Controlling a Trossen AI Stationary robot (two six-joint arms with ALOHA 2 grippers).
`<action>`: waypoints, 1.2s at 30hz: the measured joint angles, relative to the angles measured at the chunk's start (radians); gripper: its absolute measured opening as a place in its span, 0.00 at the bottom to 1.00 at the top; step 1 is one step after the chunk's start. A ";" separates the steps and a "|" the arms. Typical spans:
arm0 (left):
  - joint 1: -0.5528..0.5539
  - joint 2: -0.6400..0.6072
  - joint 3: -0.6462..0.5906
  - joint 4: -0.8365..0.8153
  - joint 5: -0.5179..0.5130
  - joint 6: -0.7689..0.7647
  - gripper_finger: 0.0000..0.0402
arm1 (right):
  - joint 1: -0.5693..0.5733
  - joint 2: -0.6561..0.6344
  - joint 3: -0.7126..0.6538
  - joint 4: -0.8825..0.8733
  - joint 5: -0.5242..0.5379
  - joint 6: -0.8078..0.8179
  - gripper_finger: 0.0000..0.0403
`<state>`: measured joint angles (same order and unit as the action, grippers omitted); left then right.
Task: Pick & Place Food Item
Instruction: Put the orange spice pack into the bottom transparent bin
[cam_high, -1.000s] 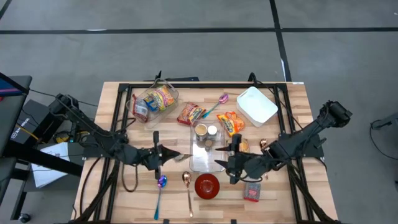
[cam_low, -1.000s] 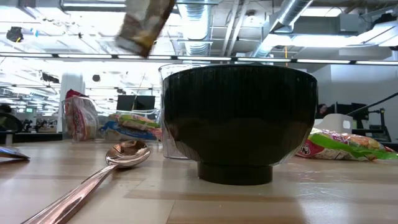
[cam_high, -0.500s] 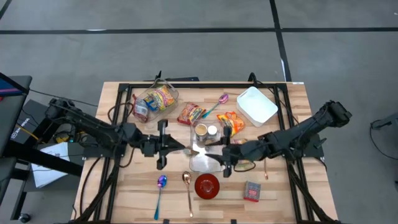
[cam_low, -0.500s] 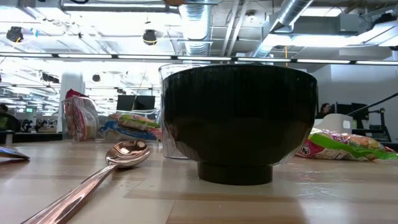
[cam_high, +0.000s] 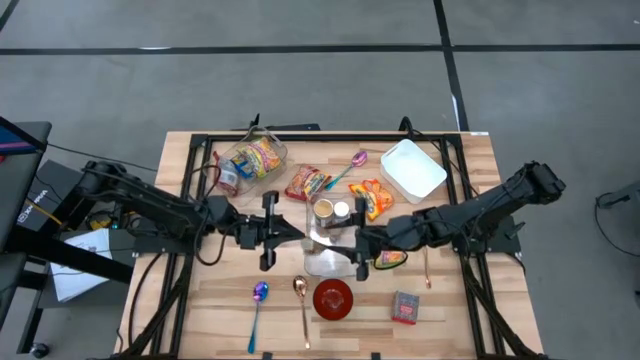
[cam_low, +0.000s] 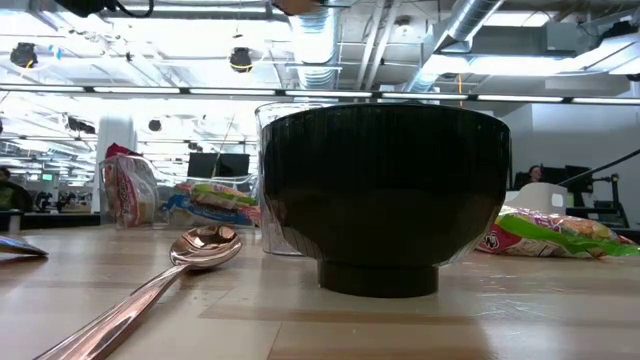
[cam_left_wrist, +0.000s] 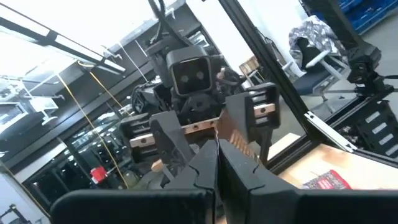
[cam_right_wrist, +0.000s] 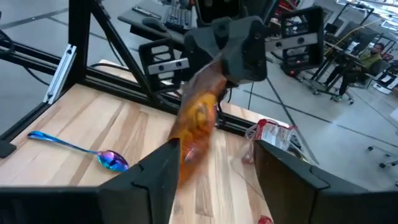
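Observation:
The packet hangs at a slant with its broad side (cam_right_wrist: 200, 117) facing my right gripper. Next, I turn the packet edge-on with my left gripper before my right gripper pinches its upper part.
My left gripper (cam_high: 285, 233) is shut on an orange-brown food packet (cam_right_wrist: 199, 121), held in the air over a clear container (cam_high: 325, 260) at the table's middle. The right wrist view shows the packet hanging below that gripper. My right gripper (cam_right_wrist: 217, 168) is open and faces the left one from the container's right side (cam_high: 345, 250). Its fingers stand on either side of the packet's lower end; whether they touch it, I cannot tell. In the low view only a scrap of the packet (cam_low: 300, 4) shows at the top edge. My left gripper pinches the packet's upper end (cam_right_wrist: 214, 78) between its two fingers, coming level from the table's left. The packet hangs below the fingers, tilted, lifted clear of the table and the container.
A red bowl (cam_high: 333, 298) and two spoons (cam_high: 258, 300) (cam_high: 300, 295) lie near the front edge, with a small packet (cam_high: 405, 308) to the right. Jars (cam_high: 332, 210), snack packets (cam_high: 308, 182), a clear tub (cam_high: 248, 162) and a white tray (cam_high: 412, 170) stand behind.
My left gripper has risen and gone toward the table's right and far side with the packet, which has left the low view upward. My right gripper has gone left and toward the far edge, up to the packet.

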<state>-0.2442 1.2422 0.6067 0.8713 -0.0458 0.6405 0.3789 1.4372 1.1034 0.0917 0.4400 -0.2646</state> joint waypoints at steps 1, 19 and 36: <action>0.003 0.006 0.000 0.006 0.000 -0.001 0.00 | 0.000 0.000 0.000 0.000 0.000 0.000 0.50; 0.114 0.064 0.000 -0.070 0.003 -0.066 0.00 | 0.065 -0.057 -0.001 -0.083 0.094 0.026 0.52; 0.120 0.245 0.149 -0.123 0.031 -0.089 0.00 | -0.017 -0.044 0.000 -0.224 0.111 0.125 0.52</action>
<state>-0.1238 1.4876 0.7560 0.7479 -0.0147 0.5510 0.3622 1.3934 1.1035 -0.1325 0.5514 -0.1399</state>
